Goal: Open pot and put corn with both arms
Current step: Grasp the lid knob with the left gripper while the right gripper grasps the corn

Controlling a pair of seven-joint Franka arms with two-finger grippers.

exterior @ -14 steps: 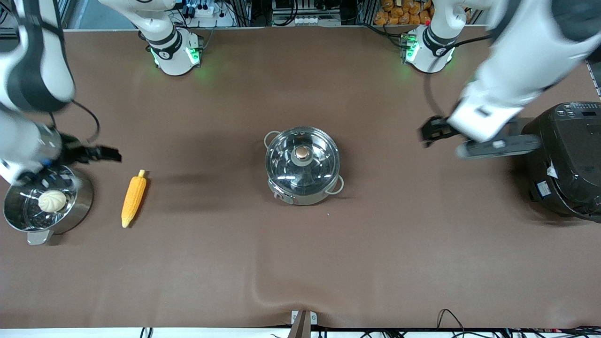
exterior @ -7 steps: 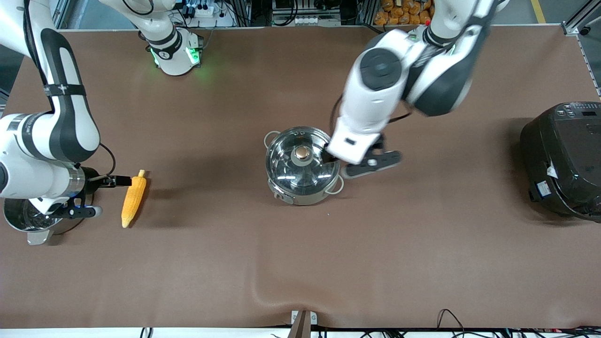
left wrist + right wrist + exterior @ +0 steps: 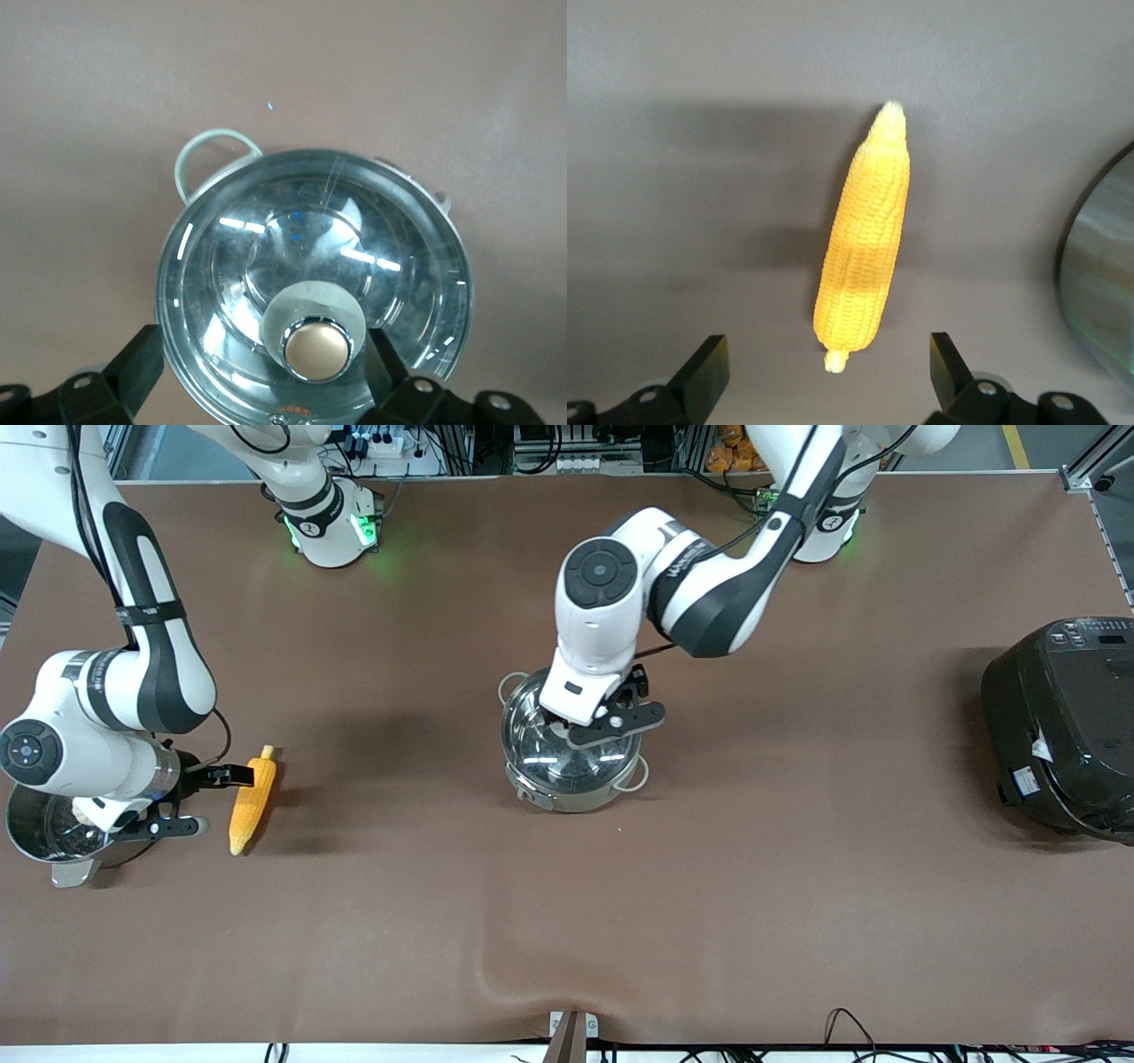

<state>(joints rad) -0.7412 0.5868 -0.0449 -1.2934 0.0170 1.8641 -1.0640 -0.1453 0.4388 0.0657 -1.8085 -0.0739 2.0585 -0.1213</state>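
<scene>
The robot should expect the steel pot to be empty when it lifts the glass lid, since the lid lets only shiny steel and glints show through.
The steel pot with wire loop handles stands mid-table, its glass lid on it. My left gripper hangs over the lid. In the left wrist view it is open, with the copper knob between its fingers, nearer to one of them and touching neither. The yellow corn lies on the table toward the right arm's end. My right gripper is open over the corn's stub end. In the right wrist view the gripper straddles that end of the corn without touching it.
A steel steamer pot with a flat tab handle stands beside the corn at the right arm's end, partly under the right arm. A big black rice cooker stands at the left arm's end.
My left arm swung from beside the rice cooker to over the pot lid. My right gripper moved from over the steamer pot to the corn's stub end.
</scene>
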